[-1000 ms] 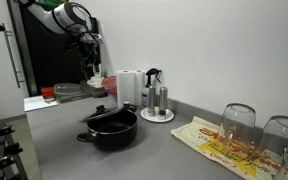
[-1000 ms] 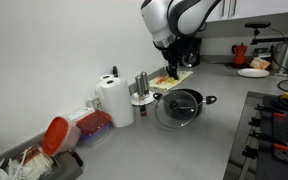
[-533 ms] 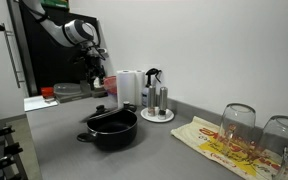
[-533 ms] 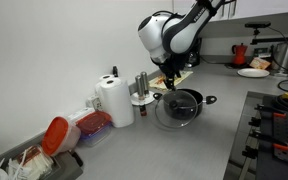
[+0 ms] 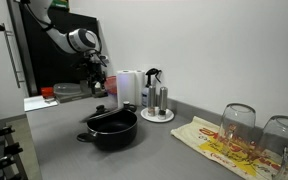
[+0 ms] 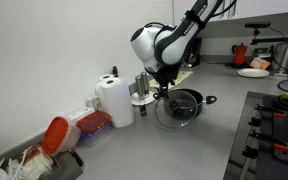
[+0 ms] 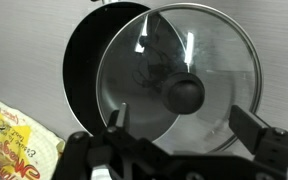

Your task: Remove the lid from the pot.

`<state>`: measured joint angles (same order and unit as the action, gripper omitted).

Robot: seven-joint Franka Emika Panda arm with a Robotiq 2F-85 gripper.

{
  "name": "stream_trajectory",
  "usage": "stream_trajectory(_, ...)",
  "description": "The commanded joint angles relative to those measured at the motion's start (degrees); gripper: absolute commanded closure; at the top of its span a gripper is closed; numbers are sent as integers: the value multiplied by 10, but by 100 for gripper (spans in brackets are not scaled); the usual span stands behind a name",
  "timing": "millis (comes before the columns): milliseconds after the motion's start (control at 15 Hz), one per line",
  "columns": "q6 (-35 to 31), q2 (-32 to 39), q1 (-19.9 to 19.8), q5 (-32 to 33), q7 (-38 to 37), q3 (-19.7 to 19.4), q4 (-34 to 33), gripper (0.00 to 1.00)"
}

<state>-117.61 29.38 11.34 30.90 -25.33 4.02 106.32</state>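
The lid's black knob [image 7: 184, 93] is lower than my gripper's open fingers and in front of them. Next, my gripper moves down and forward around the knob [image 5: 100, 108] before lifting.
A black pot [image 5: 114, 130] stands on the grey counter, also shown in an exterior view [image 6: 187, 101] and in the wrist view [image 7: 94, 60]. Its glass lid [image 7: 216, 50] with a black knob [image 7: 184, 93] lies off-centre, tilted over the pot's rim. The knob also shows in an exterior view [image 5: 101, 108]. My gripper [image 7: 187, 125] is open and empty. It hangs above the lid with a finger on each side of the knob, not touching it. It shows in both exterior views [image 5: 97, 86] [image 6: 163, 91].
A paper towel roll [image 5: 130, 88] and shakers on a small plate [image 5: 158, 103] stand behind the pot by the wall. Upturned glasses [image 5: 238, 124] and a printed cloth [image 5: 216, 146] lie further along. A red-lidded container [image 6: 56, 134] and a stove edge [image 6: 279, 128] are nearby.
The arm has come down and moved over the pot, bringing the open gripper close above the lid's knob. Pot and lid have not moved.
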Motion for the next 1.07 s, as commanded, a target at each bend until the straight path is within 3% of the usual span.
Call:
stream_trajectory(0,16,35,35,-11,5,-13,-49,0)
stream_trajectory(467,32,72,63,5,3,-37,-56,0)
stream_trajectory(1000,37,83,59,1,5,-53,-55,0)
